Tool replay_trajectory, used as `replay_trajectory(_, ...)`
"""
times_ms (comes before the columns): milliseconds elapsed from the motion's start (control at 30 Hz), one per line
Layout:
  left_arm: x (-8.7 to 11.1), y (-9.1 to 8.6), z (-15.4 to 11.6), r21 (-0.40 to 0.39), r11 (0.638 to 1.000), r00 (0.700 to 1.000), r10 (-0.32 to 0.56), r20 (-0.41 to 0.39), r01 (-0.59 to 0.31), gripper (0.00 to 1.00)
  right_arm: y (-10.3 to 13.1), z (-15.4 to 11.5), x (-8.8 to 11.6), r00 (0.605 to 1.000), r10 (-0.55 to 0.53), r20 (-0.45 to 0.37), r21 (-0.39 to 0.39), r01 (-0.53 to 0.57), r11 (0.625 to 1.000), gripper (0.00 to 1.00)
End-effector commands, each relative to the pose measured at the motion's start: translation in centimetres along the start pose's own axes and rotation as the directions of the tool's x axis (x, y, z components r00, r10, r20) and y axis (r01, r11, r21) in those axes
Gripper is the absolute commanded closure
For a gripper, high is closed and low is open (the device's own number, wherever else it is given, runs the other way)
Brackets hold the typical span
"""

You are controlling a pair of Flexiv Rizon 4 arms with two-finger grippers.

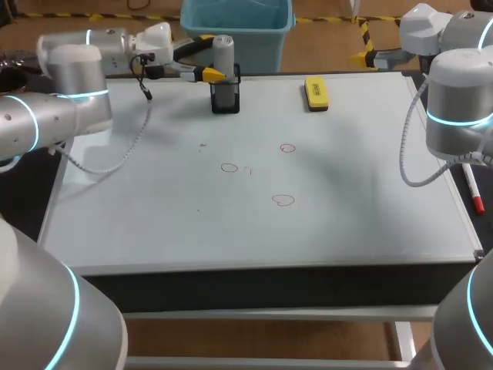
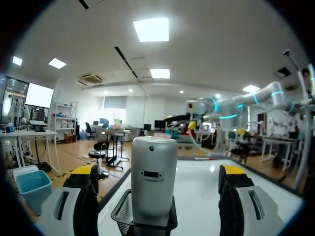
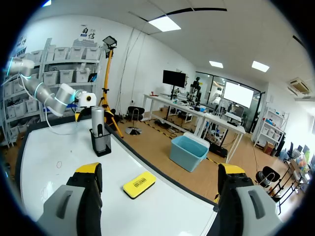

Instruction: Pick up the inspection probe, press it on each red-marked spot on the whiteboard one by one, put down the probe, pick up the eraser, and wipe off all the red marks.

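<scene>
I expect the probe to slide straight up and leave the mesh holder standing when I lift, because a gap shows between the probe and the holder's rim.
The grey cylindrical probe stands upright in a black mesh holder at the whiteboard's far edge. My left gripper is level with the probe's upper part. In the left wrist view the probe rises between the fingers of the left gripper, which are open and apart from it on both sides. Three red circles mark the board's middle. A yellow eraser lies at the far edge, right of the holder. My right gripper hangs open and empty, high up and to the right of the eraser.
A red-capped marker pen lies along the table's right edge, beside the board. My right arm stands over the far right corner.
</scene>
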State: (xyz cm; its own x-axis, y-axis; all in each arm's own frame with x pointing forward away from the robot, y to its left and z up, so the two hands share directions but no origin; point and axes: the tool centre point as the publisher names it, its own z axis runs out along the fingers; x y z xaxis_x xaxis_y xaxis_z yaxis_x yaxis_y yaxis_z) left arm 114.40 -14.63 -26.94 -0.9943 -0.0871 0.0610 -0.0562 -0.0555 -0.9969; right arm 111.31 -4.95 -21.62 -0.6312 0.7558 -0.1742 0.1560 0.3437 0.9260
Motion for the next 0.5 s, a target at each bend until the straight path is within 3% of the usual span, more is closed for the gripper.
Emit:
replay_trajectory(33,0.0,0.1,1.2,0.0,1.0,1.0,0.002,0.014,-0.002,0.0,0.0,0.0,0.0,1.0,0.0,-0.001,0.002,0.0,1.0,0.0)
replay_trajectory(500,-0.4,0.0,3.2,-0.051,0.999,0.999,-0.008,0.039,0.01,0.0,0.0,0.0,0.0,1.0,0.0,-0.001,0.002,0.0,1.0,0.0)
